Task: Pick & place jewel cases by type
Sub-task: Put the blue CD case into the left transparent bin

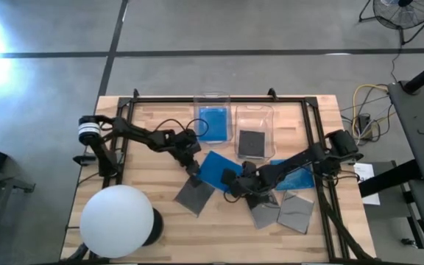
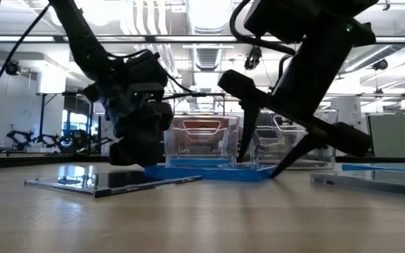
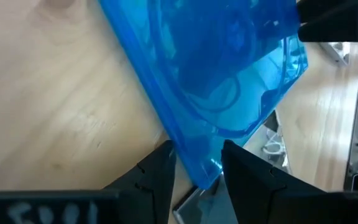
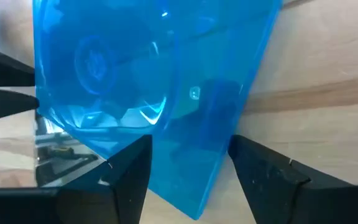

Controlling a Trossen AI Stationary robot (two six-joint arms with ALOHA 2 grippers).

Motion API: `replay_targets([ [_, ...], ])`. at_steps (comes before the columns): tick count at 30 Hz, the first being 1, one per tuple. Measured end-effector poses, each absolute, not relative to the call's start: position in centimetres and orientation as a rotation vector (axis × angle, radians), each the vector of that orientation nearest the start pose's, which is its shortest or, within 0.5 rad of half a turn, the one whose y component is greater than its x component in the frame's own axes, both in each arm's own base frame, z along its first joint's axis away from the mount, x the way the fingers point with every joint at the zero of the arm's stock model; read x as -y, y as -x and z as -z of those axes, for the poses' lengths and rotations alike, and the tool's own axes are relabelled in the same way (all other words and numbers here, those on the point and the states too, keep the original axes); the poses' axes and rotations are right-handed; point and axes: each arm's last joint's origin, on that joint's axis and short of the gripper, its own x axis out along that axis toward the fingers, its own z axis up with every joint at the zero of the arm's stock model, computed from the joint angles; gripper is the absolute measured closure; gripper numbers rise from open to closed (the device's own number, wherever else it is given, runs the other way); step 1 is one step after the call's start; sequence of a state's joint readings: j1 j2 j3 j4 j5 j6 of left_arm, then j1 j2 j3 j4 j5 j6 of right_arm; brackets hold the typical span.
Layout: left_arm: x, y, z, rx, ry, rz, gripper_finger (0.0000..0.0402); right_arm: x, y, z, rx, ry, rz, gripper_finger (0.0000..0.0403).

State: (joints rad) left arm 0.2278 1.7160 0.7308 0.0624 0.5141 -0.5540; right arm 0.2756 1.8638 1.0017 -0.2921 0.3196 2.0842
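The blue case point(image 1: 213, 169) has its free corner point(image 4: 192, 194) between my right gripper's fingers, and my left gripper holds the opposite end steady. My right gripper should keep moving in until its fingers pinch the case.
A bright blue jewel case point(image 1: 216, 165) lies flat near the table's middle point(image 2: 209, 173), its near-left corner over a grey case point(image 1: 195, 195). My left gripper point(image 1: 192, 168) is at that corner point(image 3: 197, 171). My right gripper point(image 1: 234, 185) is open. Its fingers stand on either side of the same case's near-right edge point(image 4: 185, 186) without touching. A second blue case point(image 1: 299, 177) and two grey cases point(image 1: 263, 213) point(image 1: 297, 212) lie to the right. The left clear bin point(image 1: 213, 99) holds a blue case point(image 1: 213, 123). The right bin point(image 1: 255, 110) holds a grey one point(image 1: 251, 143). My left gripper has the blue case's near-left corner point(image 3: 199, 177) between its two fingers point(image 3: 157, 177), which come from above and meet the corner's two edges. The case lies flat on the table, with this corner over the grey case point(image 3: 188, 202) below it.
A black frame rail point(image 1: 219, 99) runs around the tabletop. A large white ball point(image 1: 120, 217) sits at the near-left corner. Bare wood point(image 1: 160, 147) lies left of the bins and along the near edge. Cables and equipment stand beyond the table's right side.
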Motion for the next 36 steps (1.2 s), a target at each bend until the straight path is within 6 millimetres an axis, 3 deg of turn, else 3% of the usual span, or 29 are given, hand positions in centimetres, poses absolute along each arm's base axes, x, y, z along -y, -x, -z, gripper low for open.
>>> replay_targets([
  [7, -5.0, -30.0, -12.5, -0.918, 0.829, 0.046, 0.0284, -8.6, -32.9, -11.6, -0.531, -1.492, 0.969, 0.0184],
  [13, -4.8, -29.6, -12.3, -0.964, 0.795, 0.077, 0.0284, -9.1, -35.1, -13.6, -0.481, -1.386, 0.765, 0.0183],
  [21, -4.6, -29.3, -12.6, -0.987, 0.8, 0.084, 0.0284, -9.2, -35.0, -13.7, -0.383, -1.528, 0.841, 0.0192],
  [31, -4.0, -27.9, -14.0, -1.049, 0.77, 0.093, 0.0284, -11.2, -34.4, -14.0, -0.398, -1.58, 0.821, 0.0309],
  [36, -3.8, -26.7, -16.1, -1.042, 0.738, 0.108, 0.0284, -12.6, -33.5, -14.8, -0.329, -1.522, 0.809, 0.0354],
])
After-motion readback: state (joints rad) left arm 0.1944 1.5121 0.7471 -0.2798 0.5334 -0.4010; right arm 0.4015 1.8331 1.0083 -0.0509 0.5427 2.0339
